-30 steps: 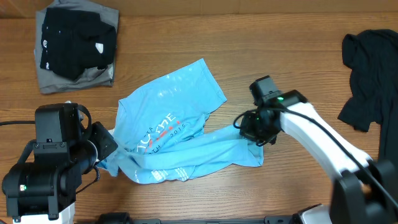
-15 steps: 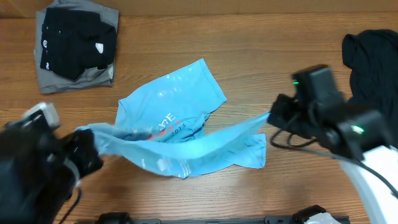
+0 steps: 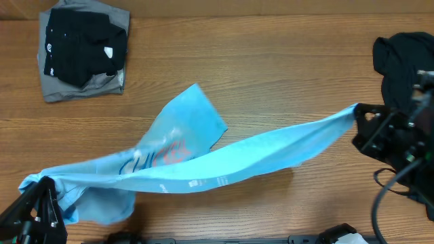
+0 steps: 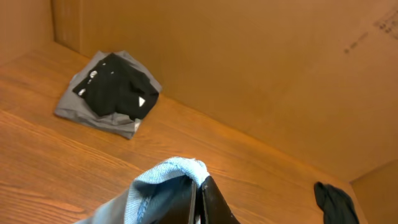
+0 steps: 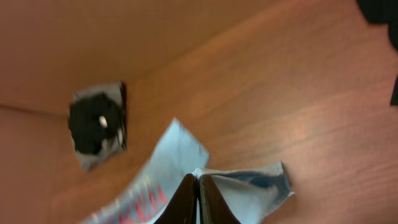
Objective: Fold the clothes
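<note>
The light-blue T-shirt's loose end (image 3: 190,118) is bunched up behind the T-shirt's stretched edge. Next, my right gripper swings forward together with my left gripper to spread it toward the cardboard wall (image 3: 271,7).
The light-blue T-shirt (image 3: 203,163) with pink-red lettering is stretched in the air between both grippers, running from lower left to right in the overhead view. My left gripper (image 3: 42,186) is shut on its left end; in the left wrist view the fabric (image 4: 168,180) bunches over the closed jaws (image 4: 198,190). My right gripper (image 3: 359,115) is shut on its right end; the right wrist view shows the shirt (image 5: 242,190) pinched at the fingertips (image 5: 198,183). A folded black garment on a grey one (image 3: 83,47) lies at the back left.
A crumpled black garment (image 3: 403,74) lies at the right edge, just behind my right arm. The folded stack also shows in the left wrist view (image 4: 112,93) and the right wrist view (image 5: 96,124). A cardboard wall (image 4: 249,74) borders the back of the wooden table (image 3: 271,61).
Both grippers have lifted and pulled apart, the left to the lower left, the right to the right. The shirt has gone from lying loosely spread and partly folded on the table to a taut raised band.
</note>
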You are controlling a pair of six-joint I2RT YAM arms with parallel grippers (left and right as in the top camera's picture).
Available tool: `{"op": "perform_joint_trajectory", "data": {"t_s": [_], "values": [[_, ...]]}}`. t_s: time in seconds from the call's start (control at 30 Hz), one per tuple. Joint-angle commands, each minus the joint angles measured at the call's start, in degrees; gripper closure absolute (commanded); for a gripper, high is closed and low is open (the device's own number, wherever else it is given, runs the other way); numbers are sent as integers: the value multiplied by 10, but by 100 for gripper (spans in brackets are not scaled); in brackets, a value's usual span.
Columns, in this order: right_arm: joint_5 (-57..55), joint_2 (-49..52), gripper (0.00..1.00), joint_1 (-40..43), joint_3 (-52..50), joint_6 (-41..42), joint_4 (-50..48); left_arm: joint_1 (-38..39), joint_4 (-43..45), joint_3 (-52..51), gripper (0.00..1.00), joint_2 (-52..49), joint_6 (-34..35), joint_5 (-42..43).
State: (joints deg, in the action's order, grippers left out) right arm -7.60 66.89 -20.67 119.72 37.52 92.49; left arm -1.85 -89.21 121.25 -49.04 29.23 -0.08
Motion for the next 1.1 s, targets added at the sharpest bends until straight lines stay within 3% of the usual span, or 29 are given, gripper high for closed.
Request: {"op": "perform_joint_trajectory", "data": {"t_s": [0.0,0.3,0.5,0.67,0.83,0.93,1.07], "values": [[-56,11,96,2,14,2,-11,0,11,-24,96,-28,21,-48],[-131,154,96,22,14,-11,-109,0,146,-100,96,-249,3,-39],[1,279,96,110,19,-65,-263,0,240,-44,96,-438,-16,-28],[162,319,96,218,84,-70,-310,1,233,126,96,-542,-48,-29],[296,319,96,330,171,-76,-278,1,202,287,96,-548,-55,-29],[335,319,96,366,181,-94,-243,1,177,335,96,-544,-61,-29],[327,330,96,361,158,-132,-202,9,136,322,96,-559,-61,-9]]}}
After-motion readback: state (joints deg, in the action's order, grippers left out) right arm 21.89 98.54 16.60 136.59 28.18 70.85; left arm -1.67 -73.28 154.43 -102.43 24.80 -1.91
